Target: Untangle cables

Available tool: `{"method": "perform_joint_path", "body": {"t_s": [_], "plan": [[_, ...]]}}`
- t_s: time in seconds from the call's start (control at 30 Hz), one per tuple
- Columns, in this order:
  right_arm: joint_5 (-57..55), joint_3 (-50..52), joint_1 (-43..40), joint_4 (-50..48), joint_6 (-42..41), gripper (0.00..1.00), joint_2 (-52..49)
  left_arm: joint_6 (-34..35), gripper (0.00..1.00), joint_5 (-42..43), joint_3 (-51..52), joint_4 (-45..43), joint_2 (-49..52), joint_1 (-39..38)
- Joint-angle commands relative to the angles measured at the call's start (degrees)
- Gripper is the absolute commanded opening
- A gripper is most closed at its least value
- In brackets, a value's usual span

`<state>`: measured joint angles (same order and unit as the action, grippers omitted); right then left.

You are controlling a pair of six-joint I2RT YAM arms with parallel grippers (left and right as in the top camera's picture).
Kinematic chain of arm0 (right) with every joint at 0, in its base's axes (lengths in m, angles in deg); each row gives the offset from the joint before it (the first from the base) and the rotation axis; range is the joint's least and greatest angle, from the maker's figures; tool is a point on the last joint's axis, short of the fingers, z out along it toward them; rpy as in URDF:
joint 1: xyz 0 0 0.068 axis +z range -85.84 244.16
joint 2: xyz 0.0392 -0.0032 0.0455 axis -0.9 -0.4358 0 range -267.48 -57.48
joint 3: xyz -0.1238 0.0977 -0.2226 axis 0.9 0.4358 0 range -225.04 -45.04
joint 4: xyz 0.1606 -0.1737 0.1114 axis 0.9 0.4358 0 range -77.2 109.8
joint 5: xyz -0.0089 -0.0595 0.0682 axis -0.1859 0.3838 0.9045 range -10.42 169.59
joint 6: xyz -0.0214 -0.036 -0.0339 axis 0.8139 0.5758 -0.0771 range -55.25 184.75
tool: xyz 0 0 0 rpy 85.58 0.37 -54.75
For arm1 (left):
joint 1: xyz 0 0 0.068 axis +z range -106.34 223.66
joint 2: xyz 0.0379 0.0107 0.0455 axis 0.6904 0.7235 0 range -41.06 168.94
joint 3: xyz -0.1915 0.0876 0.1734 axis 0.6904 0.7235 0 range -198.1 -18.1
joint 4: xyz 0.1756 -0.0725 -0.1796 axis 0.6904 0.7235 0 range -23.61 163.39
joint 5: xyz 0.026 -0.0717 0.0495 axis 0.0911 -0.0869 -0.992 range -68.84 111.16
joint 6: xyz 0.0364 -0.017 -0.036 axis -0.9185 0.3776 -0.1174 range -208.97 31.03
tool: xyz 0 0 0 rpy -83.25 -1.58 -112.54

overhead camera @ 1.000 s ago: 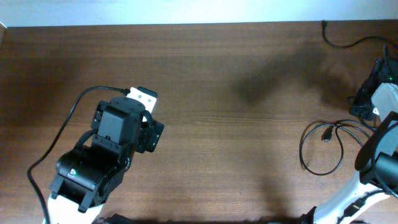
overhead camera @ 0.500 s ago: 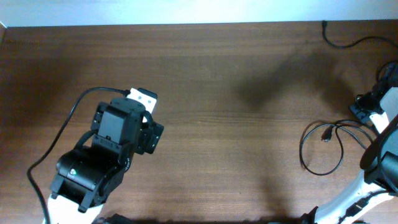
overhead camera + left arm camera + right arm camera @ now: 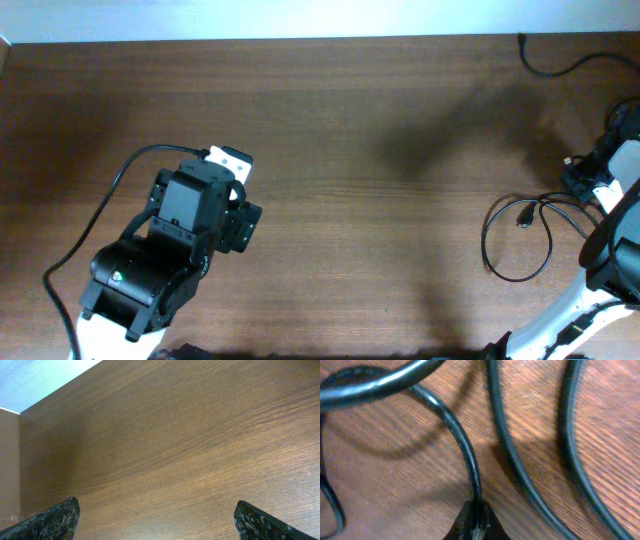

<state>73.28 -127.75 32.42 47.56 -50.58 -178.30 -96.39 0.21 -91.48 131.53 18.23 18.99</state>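
The piece of cable in my right gripper is close to the near loops [image 3: 545,204], so I need to move it to the open wood [image 3: 528,100] next to the far cord.
The cables lie at the table's right edge as thin black loops [image 3: 518,240] with a small plug end [image 3: 523,220]. Another black cord [image 3: 552,66] runs along the far right corner. My right gripper [image 3: 476,521] is shut on one thin black strand [image 3: 466,457], which rises from between its fingertips. Two more strands [image 3: 506,445] [image 3: 574,445] cross the wood to its right. In the overhead view the right gripper [image 3: 582,180] sits just above the loops. My left gripper [image 3: 157,520] is wide open over bare wood, far from the cables.
The left arm's bulky body [image 3: 170,250] covers the table's lower left, with its own thicker wire [image 3: 95,225] curving beside it. The right arm [image 3: 610,260] stands at the right edge. The table's far edge [image 3: 300,40] meets a pale wall.
My right gripper's jaws have closed on a cable strand and it has shifted slightly toward the loops. The left arm has barely moved.
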Motion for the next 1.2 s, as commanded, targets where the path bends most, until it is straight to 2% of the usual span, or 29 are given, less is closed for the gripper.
{"method": "perform_joint_path", "body": {"t_s": [0.0,0.13,0.23,0.4,0.57,0.8,0.87,1.0,1.07,1.1,1.13,1.17], "plan": [[5.51,-0.55,0.66,-4.02,9.73,0.04,2.21,0.74,0.99,0.68,-0.15,0.04,-0.33,0.17],[3.72,-0.79,4.63,-8.72,14.38,0.04,6.64,0.74,0.99,2.10,-0.15,-0.20,-0.17,0.17],[5.77,-0.87,9.29,-17.05,21.86,0.04,7.74,0.72,0.99,2.78,-0.15,-0.37,0.33,0.17],[4.50,-0.87,19.76,-18.38,22.53,0.04,7.74,0.72,0.99,2.80,-0.15,-0.33,1.97,0.17],[-8.07,-0.87,27.15,-17.09,22.29,0.04,7.15,0.72,0.99,2.82,-0.15,-0.35,2.51,0.17],[-12.41,-0.87,26.12,-17.70,22.60,0.04,4.02,0.72,0.99,4.72,-0.15,-0.28,2.51,0.17],[-12.31,-0.87,24.28,-19.23,26.16,0.04,3.02,0.72,0.99,4.72,-0.15,-0.11,2.54,0.17],[-11.89,-0.87,21.14,-25.00,40.74,0.04,0.04,0.72,0.99,4.72,-0.15,-0.11,2.54,0.17],[-12.02,-0.87,21.11,-26.10,43.52,0.04,-1.01,0.72,0.99,4.72,-0.15,-0.11,2.54,0.17],[-11.80,-0.87,21.11,-26.45,43.56,0.12,-1.42,0.72,0.99,4.72,-0.15,-0.11,2.54,0.17],[-11.50,-0.87,21.11,-26.67,43.54,0.33,-1.57,0.72,0.99,4.74,-0.15,-0.11,2.54,0.17],[-11.26,-0.87,21.16,-26.82,43.52,0.50,-1.66,0.72,0.99,4.72,-0.15,-0.09,2.54,0.17]]}}
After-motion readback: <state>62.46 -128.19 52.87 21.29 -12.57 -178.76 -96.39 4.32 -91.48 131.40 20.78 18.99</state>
